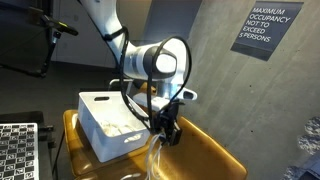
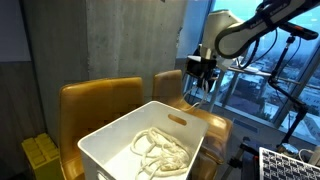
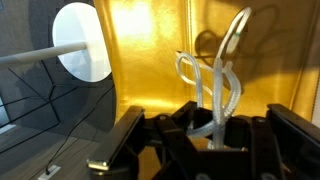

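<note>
The white rope [image 1: 153, 156] is hanging next to the white bin, lower than the bin's rim. Next, my gripper raises the rope high before lowering it over the bin's inside [image 2: 155, 150].
My gripper [image 1: 167, 131] is shut on a loop of white rope and holds it above the seat of a mustard-yellow chair [image 1: 215, 150]. The rope hangs down from the jaws in an exterior view [image 1: 153, 155]. In the wrist view the jaws [image 3: 212, 128] pinch the rope and its loops stand against the yellow seat. A white plastic bin [image 1: 107, 120] stands beside the gripper on the adjoining chair. In an exterior view the bin [image 2: 110, 145] holds a tangle of white rope [image 2: 160, 152], and my gripper [image 2: 201, 78] is beyond it.
A grey wall with a black occupancy sign [image 1: 260, 30] is behind the chairs. A checkerboard panel [image 1: 15, 150] stands at one side. A window [image 2: 270, 70] and a yellow box [image 2: 40, 155] show in an exterior view. A white round shape [image 3: 85, 40] shows in the wrist view.
</note>
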`<act>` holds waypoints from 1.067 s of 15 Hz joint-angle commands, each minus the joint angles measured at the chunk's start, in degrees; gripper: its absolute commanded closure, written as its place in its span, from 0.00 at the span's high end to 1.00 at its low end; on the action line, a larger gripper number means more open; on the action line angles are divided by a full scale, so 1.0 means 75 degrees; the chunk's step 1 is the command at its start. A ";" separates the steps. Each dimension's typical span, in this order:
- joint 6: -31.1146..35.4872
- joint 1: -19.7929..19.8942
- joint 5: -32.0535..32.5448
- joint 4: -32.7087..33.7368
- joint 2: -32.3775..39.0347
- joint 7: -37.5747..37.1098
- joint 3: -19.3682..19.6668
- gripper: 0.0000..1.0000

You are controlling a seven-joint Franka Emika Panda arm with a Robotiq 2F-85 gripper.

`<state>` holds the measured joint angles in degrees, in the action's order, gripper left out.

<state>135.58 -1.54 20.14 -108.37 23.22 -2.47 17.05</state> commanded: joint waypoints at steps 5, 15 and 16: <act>-0.2327 -0.0347 0.0292 0.0650 -0.2154 -0.0677 -0.1201 0.00; -0.4778 -0.0929 0.0254 0.3231 -0.2173 -0.1095 -0.2876 0.00; -0.4676 -0.0892 0.0276 0.3171 -0.2106 -0.1063 -0.2874 0.00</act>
<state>101.90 -8.67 21.39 -88.10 4.11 -10.39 -3.98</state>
